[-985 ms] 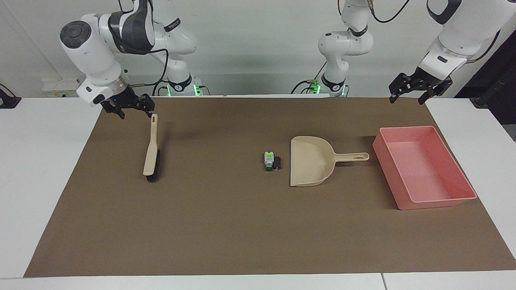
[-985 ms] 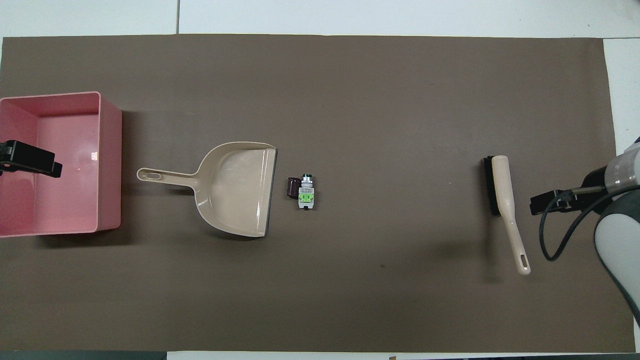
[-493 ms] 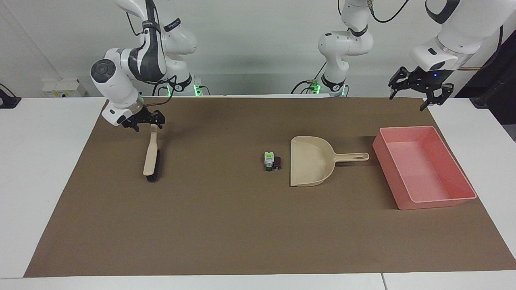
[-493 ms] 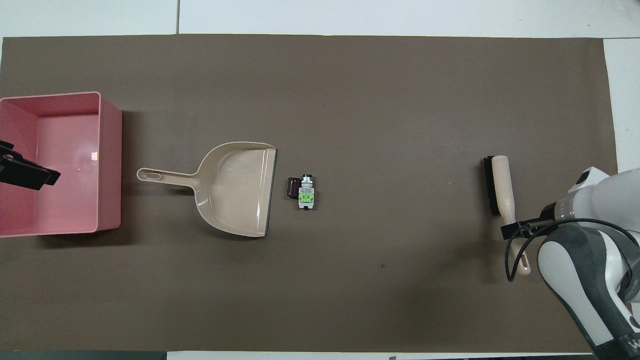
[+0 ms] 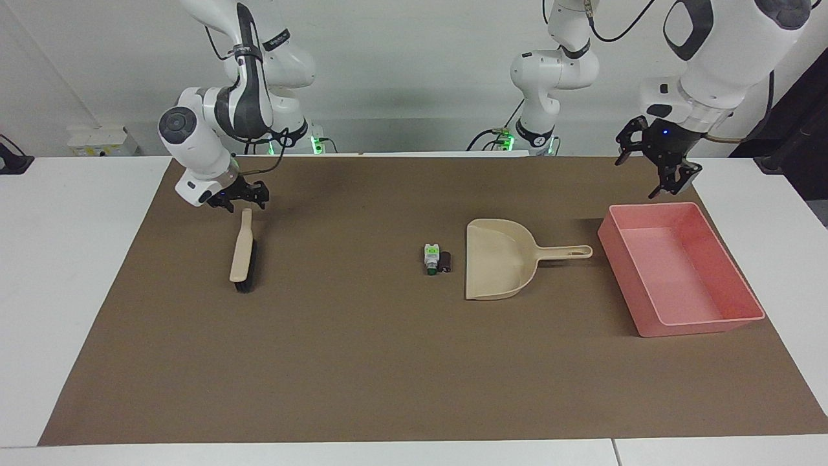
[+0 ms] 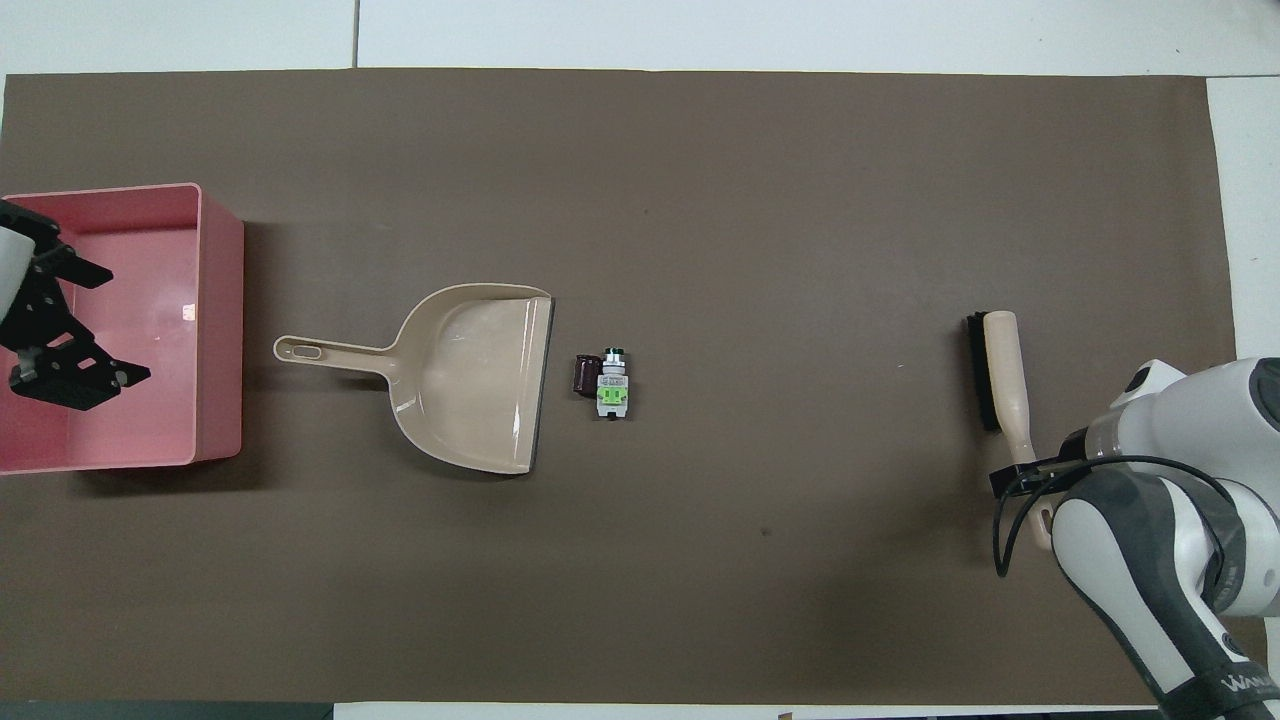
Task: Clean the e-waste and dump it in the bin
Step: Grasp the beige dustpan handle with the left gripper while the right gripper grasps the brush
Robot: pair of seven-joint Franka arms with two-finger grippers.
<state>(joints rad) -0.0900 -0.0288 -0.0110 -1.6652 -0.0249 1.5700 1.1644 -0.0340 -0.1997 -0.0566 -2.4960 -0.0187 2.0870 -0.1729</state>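
The dark cylinder point(image 6: 587, 376) by the dustpan's opening point(image 6: 540, 384) is touching the white bit, so the two will slide in together when I sweep with the brush.
The e-waste lies mid-mat: a white bit with green marks point(image 5: 431, 257) point(image 6: 612, 389) touching a dark cylinder point(image 5: 444, 261) point(image 6: 583, 376), just off the open mouth of the beige dustpan point(image 5: 497, 266) point(image 6: 470, 380). The pink bin point(image 5: 705, 323) point(image 6: 222, 330) stands at the left arm's end, empty. A beige brush point(image 5: 242, 249) point(image 6: 1005, 385) lies at the right arm's end. My right gripper point(image 5: 240, 199) point(image 6: 1018, 480) is open and low at the end of the brush handle. My left gripper point(image 5: 656, 167) point(image 6: 95, 325) is open, up in the air over the bin.
A brown mat point(image 5: 362, 362) covers most of the white table point(image 5: 65, 259). The dustpan's handle point(image 5: 566, 252) points toward the bin. Bare mat lies between the brush and the e-waste.
My right gripper has come down and in to the end of the brush handle. My left gripper has turned and shifted slightly over the bin's edge. Nothing on the mat has moved.
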